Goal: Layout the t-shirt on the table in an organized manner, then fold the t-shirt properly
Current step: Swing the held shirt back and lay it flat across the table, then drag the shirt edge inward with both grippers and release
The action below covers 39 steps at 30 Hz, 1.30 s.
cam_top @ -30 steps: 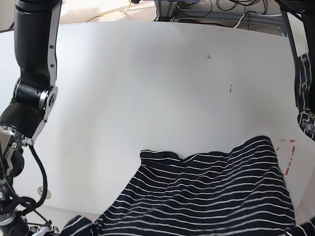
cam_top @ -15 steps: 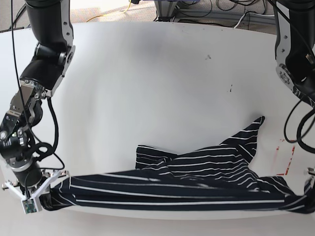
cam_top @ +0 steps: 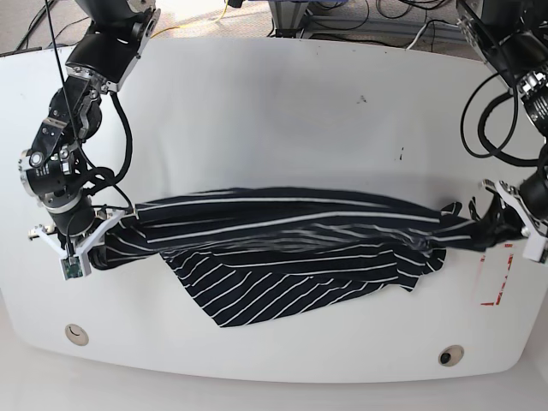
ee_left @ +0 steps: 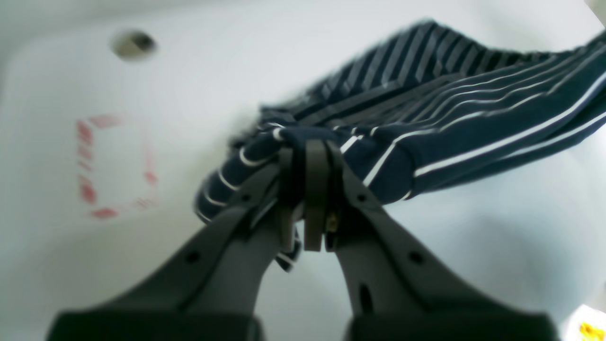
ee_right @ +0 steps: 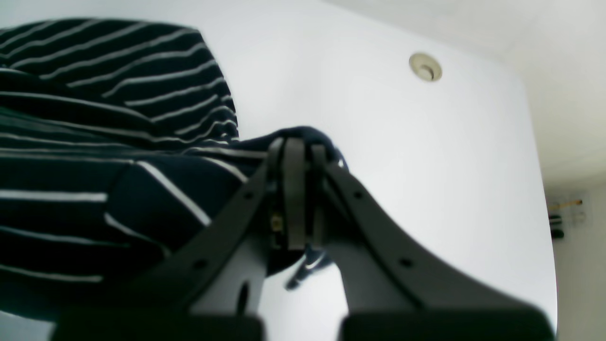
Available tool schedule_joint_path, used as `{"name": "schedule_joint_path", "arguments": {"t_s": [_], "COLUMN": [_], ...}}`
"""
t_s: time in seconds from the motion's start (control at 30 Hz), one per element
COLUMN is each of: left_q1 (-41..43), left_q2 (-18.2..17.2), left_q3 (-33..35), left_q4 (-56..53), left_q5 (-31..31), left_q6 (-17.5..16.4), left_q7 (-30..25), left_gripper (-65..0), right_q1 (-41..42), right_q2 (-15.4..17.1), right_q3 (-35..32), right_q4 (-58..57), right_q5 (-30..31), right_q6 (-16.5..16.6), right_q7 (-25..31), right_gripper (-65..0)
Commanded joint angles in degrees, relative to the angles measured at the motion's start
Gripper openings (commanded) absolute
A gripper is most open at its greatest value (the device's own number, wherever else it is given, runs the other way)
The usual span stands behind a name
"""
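Observation:
The t-shirt's lower part [cam_top: 265, 289] is spread out over the tabletop, so my left gripper should keep pulling back toward my base [cam_top: 377, 51] until the t-shirt is flat.
The dark navy t-shirt [cam_top: 282, 240] with thin white stripes hangs stretched across the white table [cam_top: 274, 111] between my two arms, its lower part draping onto the tabletop. My right gripper [cam_top: 96, 248] at the base view's left is shut on one end of the t-shirt [ee_right: 118, 189]; in its wrist view the right gripper [ee_right: 296, 147] pinches bunched cloth. At the right, my left gripper [cam_top: 497, 224] is shut on the other end. Its wrist view shows the left gripper [ee_left: 307, 147] clamped on a fold of the t-shirt [ee_left: 450, 123].
Two small round fittings [cam_top: 76, 333] [cam_top: 449, 354] sit near the table's front edge. A red-outlined rectangle mark [cam_top: 497, 287] lies at the front right, just below my left gripper. Cables and a frame stand beyond the far edge.
Both arms have pulled away from the front edge toward the table's middle, carrying the t-shirt with them. The cloth now hangs stretched in a long band instead of spread out from the raised grippers.

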Motion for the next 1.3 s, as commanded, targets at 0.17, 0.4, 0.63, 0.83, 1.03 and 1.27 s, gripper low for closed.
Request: {"name": "schedule_joint_path", "arguments": {"t_s": [0.17, 0.4, 0.63, 0.83, 1.03, 1.27], "left_q1": [9.1, 14.4, 17.8, 18.1, 17.5, 12.1], "left_q2": [4.9, 7.4, 7.4, 7.1, 4.8, -0.9], "left_q3": [0.0, 2.2, 7.5, 14.2, 24.0, 39.3], "left_q4": [1.0, 1.0, 0.8, 0.6, 0.5, 0.5], "left_q5": [-1.9, -1.8, -1.8, -1.7, -1.8, -2.0], "left_q6": [0.0, 0.0, 0.0, -0.1, -0.2, -2.0], "left_q7": [-1.9, -1.9, -1.9, -1.9, -1.9, -1.9], "left_gripper": [-65.0, -65.0, -65.0, -65.0, -65.0, -60.1], "right_q1": [-3.8, -8.9, -10.1, -9.6, -8.8, -8.2], "right_q2": [-0.1, -0.1, 0.4, 2.8, 3.7, 3.3], "right_q3": [4.3, 5.5, 7.4, 10.3, 10.4, 10.4], "right_q4": [1.2, 1.2, 0.8, 0.3, -1.9, -2.3], "right_q5": [-0.1, -0.1, -0.7, -1.7, -5.6, -10.1], "right_q6": [1.4, 1.4, 0.9, 0.9, 0.9, 1.0], "right_q7": [1.4, 1.4, 1.4, -0.4, -0.6, -0.6], "right_gripper": [-65.0, -65.0, -65.0, -65.0, -65.0, -62.8]}}
